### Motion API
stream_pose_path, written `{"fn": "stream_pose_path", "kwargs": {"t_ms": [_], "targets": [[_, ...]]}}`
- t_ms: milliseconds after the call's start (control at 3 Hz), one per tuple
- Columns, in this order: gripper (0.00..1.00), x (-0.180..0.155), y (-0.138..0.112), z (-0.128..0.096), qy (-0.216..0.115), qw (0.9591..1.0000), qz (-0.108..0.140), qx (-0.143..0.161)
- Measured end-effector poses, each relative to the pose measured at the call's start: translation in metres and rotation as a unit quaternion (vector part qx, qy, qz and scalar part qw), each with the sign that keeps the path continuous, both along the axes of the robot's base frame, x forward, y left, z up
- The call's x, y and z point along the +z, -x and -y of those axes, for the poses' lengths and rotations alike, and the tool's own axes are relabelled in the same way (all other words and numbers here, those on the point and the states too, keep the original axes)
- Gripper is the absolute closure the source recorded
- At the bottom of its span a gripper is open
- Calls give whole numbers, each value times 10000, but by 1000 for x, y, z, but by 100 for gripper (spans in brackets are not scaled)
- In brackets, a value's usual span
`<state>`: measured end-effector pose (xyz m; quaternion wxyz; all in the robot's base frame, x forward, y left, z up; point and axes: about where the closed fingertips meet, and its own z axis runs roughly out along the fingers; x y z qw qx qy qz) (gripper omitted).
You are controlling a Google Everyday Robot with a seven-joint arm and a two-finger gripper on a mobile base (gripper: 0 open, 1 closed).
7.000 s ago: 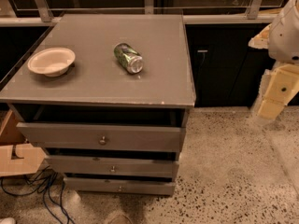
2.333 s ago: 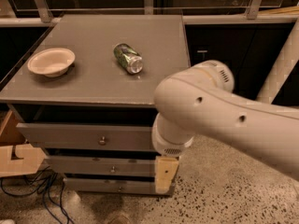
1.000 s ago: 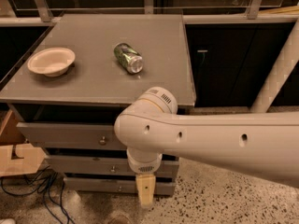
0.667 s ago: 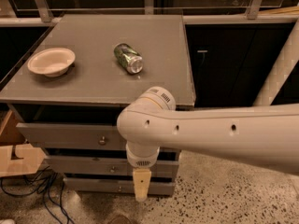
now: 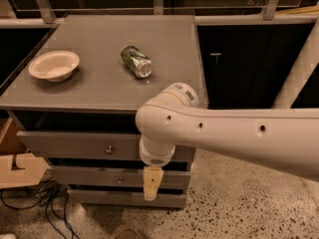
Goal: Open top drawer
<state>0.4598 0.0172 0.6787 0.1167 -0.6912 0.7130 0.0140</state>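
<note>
The fingers of my gripper are hanging low beside the bottom drawer (image 5: 132,197), so next I lift my gripper and move it across toward the top drawer's knob (image 5: 109,150).
The top drawer (image 5: 70,145) is the tallest grey front of the cabinet, just under the tabletop, with a small round metal knob (image 5: 108,150) at its centre. A dark gap shows above the front. My gripper (image 5: 152,183) hangs down from the white arm's wrist (image 5: 156,152) in front of the cabinet. It sits to the right of the knob and lower, over the middle drawer front (image 5: 89,176). It does not touch the knob. The arm covers the right part of the top drawer.
A white bowl (image 5: 54,65) and a green can (image 5: 136,61) lying on its side are on the grey cabinet top (image 5: 164,44). A bottom drawer (image 5: 109,198) sits below. A cardboard box (image 5: 15,166) and black cables (image 5: 42,203) are on the floor at left.
The arm has swung in from the far right to the front of the drawers. The gripper has shifted left and, in the last second, slightly up. The drawers look unchanged.
</note>
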Motion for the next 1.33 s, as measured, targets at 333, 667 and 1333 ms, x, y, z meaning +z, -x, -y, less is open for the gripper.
{"fn": "stream_pose_path", "kwargs": {"t_ms": [333, 667, 1333], "targets": [[0, 40, 6, 22, -253, 9984, 431, -270], [0, 50, 7, 29, -252, 9976, 531, -355], [0, 5, -3, -7, -475, 9986, 166, -159]]}}
